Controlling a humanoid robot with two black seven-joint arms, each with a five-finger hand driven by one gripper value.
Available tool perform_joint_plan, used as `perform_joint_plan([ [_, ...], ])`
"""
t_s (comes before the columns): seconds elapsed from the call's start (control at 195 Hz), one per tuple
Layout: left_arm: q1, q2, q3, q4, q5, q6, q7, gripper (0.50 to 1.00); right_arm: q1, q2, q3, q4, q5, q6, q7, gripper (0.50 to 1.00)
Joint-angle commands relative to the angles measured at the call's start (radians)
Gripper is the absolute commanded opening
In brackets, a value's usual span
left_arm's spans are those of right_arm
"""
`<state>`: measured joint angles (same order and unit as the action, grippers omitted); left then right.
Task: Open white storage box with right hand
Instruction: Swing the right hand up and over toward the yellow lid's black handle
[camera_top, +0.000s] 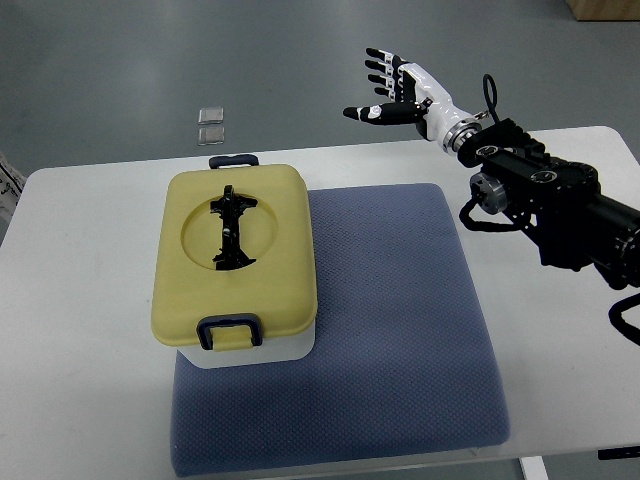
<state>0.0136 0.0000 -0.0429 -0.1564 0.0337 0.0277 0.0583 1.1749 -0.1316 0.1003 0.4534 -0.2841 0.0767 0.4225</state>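
Dark latches (230, 328) sit at opposite edges, so I expect the yellow lid to come off in one piece and bring them with it when I lift the black handle.
A white storage box (290, 345) with a closed yellow lid (235, 255) stands on the left part of a blue-grey mat (400, 310). The lid has a black folded handle (232, 230) in a round recess and dark latches at its near edge (229, 331) and far edge (233, 160). My right hand (392, 90) is raised beyond the table's far edge, up and to the right of the box, well apart from it. Its fingers are spread and it holds nothing. Its black arm (560, 205) comes in from the right. No left arm shows.
The mat lies on a white table (80, 300). The table's far edge runs just below my right hand. Two small clear squares (211, 124) lie on the grey floor beyond the table.
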Motion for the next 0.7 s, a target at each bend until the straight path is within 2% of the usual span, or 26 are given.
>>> perform_joint_plan([
  [0.0,0.0,0.0,0.0,0.0,0.0,0.0,0.0,1.0,0.086,-0.066,-0.053,0.028,-0.069,0.097,0.002,0.95],
  [0.21,0.0,0.0,0.0,0.0,0.0,-0.002,0.0,1.0,0.272,-0.143,-0.172,0.088,-0.244,0.244,0.012,0.948],
  [0.38,0.0,0.0,0.0,0.0,0.0,0.0,0.0,1.0,0.405,-0.181,-0.198,0.217,-0.395,0.374,0.021,0.948],
  [0.57,0.0,0.0,0.0,0.0,0.0,0.0,0.0,1.0,0.548,-0.183,-0.2,0.427,-0.65,0.411,0.061,0.948],
  [0.693,0.0,0.0,0.0,0.0,0.0,0.0,0.0,1.0,0.632,-0.164,-0.199,0.553,-0.805,0.41,0.076,0.948],
])
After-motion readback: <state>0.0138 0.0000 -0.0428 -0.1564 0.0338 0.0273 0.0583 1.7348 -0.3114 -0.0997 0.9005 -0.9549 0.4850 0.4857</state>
